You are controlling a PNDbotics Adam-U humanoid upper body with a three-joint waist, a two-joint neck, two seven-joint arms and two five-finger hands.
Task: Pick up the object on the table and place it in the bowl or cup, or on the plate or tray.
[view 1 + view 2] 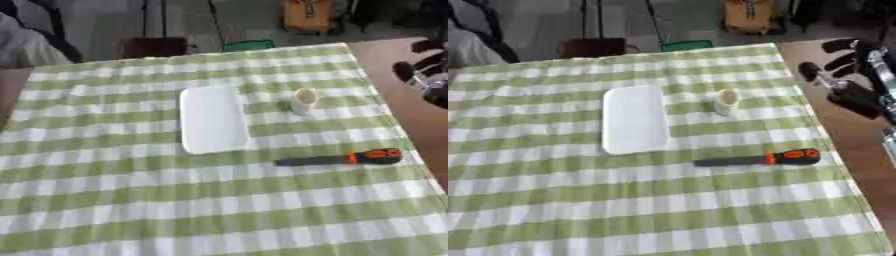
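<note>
The tool will stick out over the tray's rims when I lay it across, because it is longer than the white tray is wide.
A tool with an orange and black handle and a dark blade [341, 158] lies flat on the green checked cloth, right of centre, handle toward the right. Up and left of it rests a white rectangular tray [213, 119]. A small white cup [304, 100] stands upright just right of the tray. My right hand [843, 75] hovers at the table's right edge, above and right of the cup, fingers spread and holding nothing. It is well apart from the tool. My left hand shows in neither view.
The cloth's right edge [826, 145] leaves a strip of bare brown tabletop [859, 155]. Beyond the far edge stand a dark box [153, 47], a green item [248, 45] and a person's grey sleeve [26, 47] at far left.
</note>
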